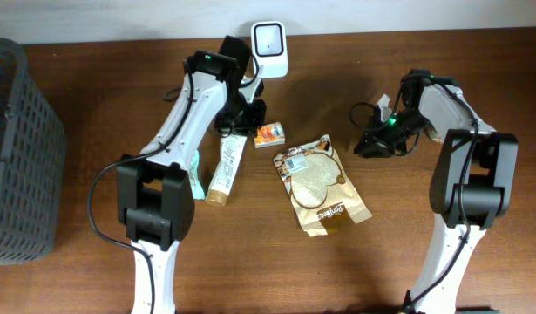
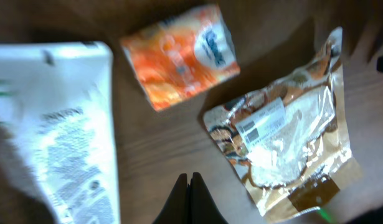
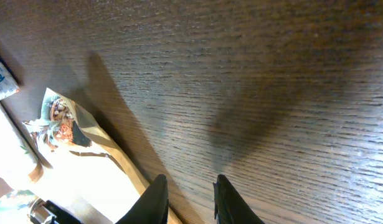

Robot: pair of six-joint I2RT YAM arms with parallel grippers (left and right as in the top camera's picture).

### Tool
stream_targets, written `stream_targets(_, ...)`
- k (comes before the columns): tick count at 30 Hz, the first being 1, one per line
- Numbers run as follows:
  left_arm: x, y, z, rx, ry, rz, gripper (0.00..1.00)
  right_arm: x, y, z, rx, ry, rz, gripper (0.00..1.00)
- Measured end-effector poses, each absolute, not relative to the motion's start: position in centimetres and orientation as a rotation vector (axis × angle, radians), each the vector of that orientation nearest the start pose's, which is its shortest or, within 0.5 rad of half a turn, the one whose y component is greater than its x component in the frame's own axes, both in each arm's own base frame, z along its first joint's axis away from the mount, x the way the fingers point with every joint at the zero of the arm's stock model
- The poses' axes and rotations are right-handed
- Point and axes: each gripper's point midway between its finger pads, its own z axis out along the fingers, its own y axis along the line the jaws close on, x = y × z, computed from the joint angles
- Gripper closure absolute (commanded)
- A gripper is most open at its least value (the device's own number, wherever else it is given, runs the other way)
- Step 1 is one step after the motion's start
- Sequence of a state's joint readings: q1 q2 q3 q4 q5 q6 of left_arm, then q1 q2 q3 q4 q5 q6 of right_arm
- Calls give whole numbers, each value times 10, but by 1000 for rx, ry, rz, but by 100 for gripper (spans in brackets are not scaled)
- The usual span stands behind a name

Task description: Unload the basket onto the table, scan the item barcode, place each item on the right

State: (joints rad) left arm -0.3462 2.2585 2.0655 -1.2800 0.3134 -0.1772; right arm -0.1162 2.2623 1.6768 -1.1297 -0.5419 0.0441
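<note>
The pouch (image 1: 320, 188) is lying flat and loose, so my left gripper should nudge it toward my right gripper before my right gripper pinches the pouch's side for the scanner.
A white barcode scanner (image 1: 269, 48) stands at the back of the table. Before it lie an orange packet (image 1: 270, 133), a white tube (image 1: 224, 170) and a clear-and-brown pouch (image 1: 320, 183) with a white barcode label (image 2: 261, 121) facing up. My left gripper (image 2: 191, 180) is shut and empty, hovering over bare wood between the tube (image 2: 60, 130), the orange packet (image 2: 182, 55) and the pouch (image 2: 284, 137). My right gripper (image 3: 190, 183) hangs just above the table to the right of the pouch (image 3: 79, 168), jaws a little apart with nothing between them.
A dark grey mesh basket (image 1: 19, 148) stands at the left edge. A teal item (image 1: 195, 174) lies partly under the left arm beside the tube. Bare wood (image 1: 398, 209) lies between the pouch and the right arm's base.
</note>
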Motion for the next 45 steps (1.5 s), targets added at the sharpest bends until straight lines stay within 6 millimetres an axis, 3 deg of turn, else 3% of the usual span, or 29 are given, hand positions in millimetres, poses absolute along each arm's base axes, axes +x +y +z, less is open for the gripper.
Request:
stream_targets(10, 364, -240, 47, 378, 3216, -623, 100, 401, 42, 13, 279, 3124, 881, 77)
stream_targets(13, 354, -253, 36, 442, 3212, -606, 100, 401, 42, 13, 273, 3124, 881, 71)
stream_targets(24, 342, -279, 3, 403, 3175, -406, 100, 398, 43, 13, 240, 3133, 887, 69)
stream_targets(29, 358, -302, 4, 408, 3066, -446, 100, 389, 44, 15, 216, 3161, 902, 70)
stream_targets(36, 373, -289, 5, 357, 3053, -454, 100, 385, 49, 19, 102, 3144, 966, 70)
stream_targets(40, 384, -278, 16, 378, 3046, -465, 100, 382, 51, 36, 60, 3097, 1048, 71)
stream_targets(42, 391, -276, 26, 414, 3020, -477, 100, 380, 45, 66, 39, 3045, 1044, 70)
stream_targets(45, 387, -279, 38, 486, 3001, -540, 100, 377, 35, 126, -24, 2898, 980, 70)
